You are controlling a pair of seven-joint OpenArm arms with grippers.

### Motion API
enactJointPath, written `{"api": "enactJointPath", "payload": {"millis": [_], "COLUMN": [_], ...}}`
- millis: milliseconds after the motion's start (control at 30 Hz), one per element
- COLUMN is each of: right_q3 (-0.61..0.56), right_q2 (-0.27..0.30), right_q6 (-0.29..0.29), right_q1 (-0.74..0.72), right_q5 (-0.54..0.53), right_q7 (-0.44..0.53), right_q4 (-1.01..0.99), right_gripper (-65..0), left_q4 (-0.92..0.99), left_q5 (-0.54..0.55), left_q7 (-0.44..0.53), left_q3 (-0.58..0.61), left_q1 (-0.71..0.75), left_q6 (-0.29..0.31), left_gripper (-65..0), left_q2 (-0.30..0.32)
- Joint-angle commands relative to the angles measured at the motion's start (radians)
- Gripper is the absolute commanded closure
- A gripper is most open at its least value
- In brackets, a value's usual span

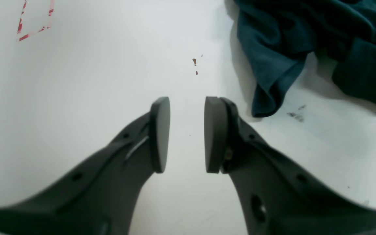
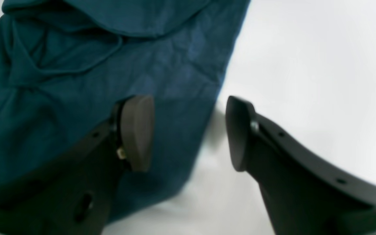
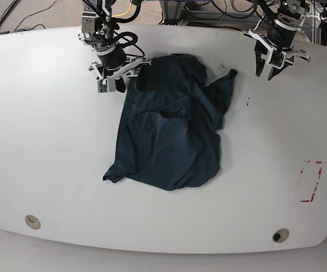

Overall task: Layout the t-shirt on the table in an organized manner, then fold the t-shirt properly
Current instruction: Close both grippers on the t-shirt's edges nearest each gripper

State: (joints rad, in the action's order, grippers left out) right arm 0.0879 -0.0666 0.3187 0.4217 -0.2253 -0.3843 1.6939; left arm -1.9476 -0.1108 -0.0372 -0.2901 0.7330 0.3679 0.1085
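Loose folds (image 3: 177,113) are bunched up across the middle of the t-shirt, so the dark blue t-shirt (image 3: 166,148) will open out into a smoother sheet when I pick it up and carry it.
The dark blue t-shirt (image 3: 169,141) lies crumpled in a heap at the middle of the white table (image 3: 50,141). My right gripper (image 3: 130,81) hangs open at the shirt's far left corner. In the right wrist view that gripper (image 2: 189,133) straddles the t-shirt's (image 2: 77,65) straight edge, one finger (image 2: 137,130) over cloth and the other over bare table, holding nothing. My left gripper (image 3: 265,72) is open above the table, apart from the shirt's far right sleeve. In the left wrist view this gripper (image 1: 187,133) is empty and the t-shirt (image 1: 305,42) lies ahead to its right.
A red tape rectangle (image 3: 310,181) marks the table near its right edge, and this red tape rectangle (image 1: 34,23) also shows in the left wrist view. Two round grommet holes (image 3: 32,221) (image 3: 280,234) sit near the front edge. Cables run behind the table's far edge.
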Motion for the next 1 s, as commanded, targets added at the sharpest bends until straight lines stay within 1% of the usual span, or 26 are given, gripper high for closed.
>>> {"api": "enactJointPath", "payload": {"millis": [0,233,300,400,433,467,533,567,600,667,967], "right_q3": [-0.023,-0.024,-0.024,-0.024,-0.024,-0.024,-0.023,-0.023,-0.024,-0.024,-0.026], "right_q2": [-0.002,-0.003,-0.003,-0.003,-0.002,-0.002,0.001,0.003,0.003,0.003,0.003], "right_q6": [0.009,0.004,0.004,0.004,0.004,0.004,0.004,0.004,0.004,0.004,0.006], "right_q1": [0.007,0.006,0.004,0.004,0.003,0.001,-0.013,-0.014,-0.014,-0.016,-0.011], "right_q5": [0.002,0.002,0.002,0.004,0.004,0.004,0.004,0.004,0.005,0.008,0.013], "right_q7": [-0.037,-0.037,-0.037,-0.037,-0.037,-0.037,-0.037,-0.037,-0.037,-0.037,-0.037], "right_q4": [0.005,0.005,0.005,0.005,0.005,0.005,0.005,0.005,0.004,0.005,0.021], "right_gripper": [-33.6,-33.3,-31.4,-22.8,-18.1,-15.2,-4.1,-1.1,0.0,0.0,0.0], "left_q4": [-0.017,-0.016,-0.016,-0.016,-0.016,-0.016,-0.014,-0.013,-0.013,-0.006,0.064], "left_q5": [0.010,0.010,0.010,0.010,0.010,0.010,0.010,0.012,0.012,0.012,0.013], "left_q7": [0.023,0.023,0.023,0.023,0.023,0.023,0.023,0.021,0.020,0.018,0.010], "left_q3": [-0.005,-0.004,-0.004,-0.004,-0.004,-0.004,-0.004,-0.002,-0.002,0.002,0.012], "left_q1": [0.003,0.003,0.001,0.001,0.001,0.001,0.001,0.001,0.001,0.000,-0.028], "left_q6": [-0.004,-0.004,-0.004,-0.004,-0.004,-0.004,-0.004,-0.004,-0.002,0.006,0.150], "left_gripper": [-16.4,-16.4,-16.4,-16.4,-16.4,-16.4,-16.4,-16.4,-16.5,-16.5,-16.5], "left_q2": [0.004,0.004,0.004,0.004,0.004,0.004,0.004,0.004,0.004,0.004,-0.002]}}
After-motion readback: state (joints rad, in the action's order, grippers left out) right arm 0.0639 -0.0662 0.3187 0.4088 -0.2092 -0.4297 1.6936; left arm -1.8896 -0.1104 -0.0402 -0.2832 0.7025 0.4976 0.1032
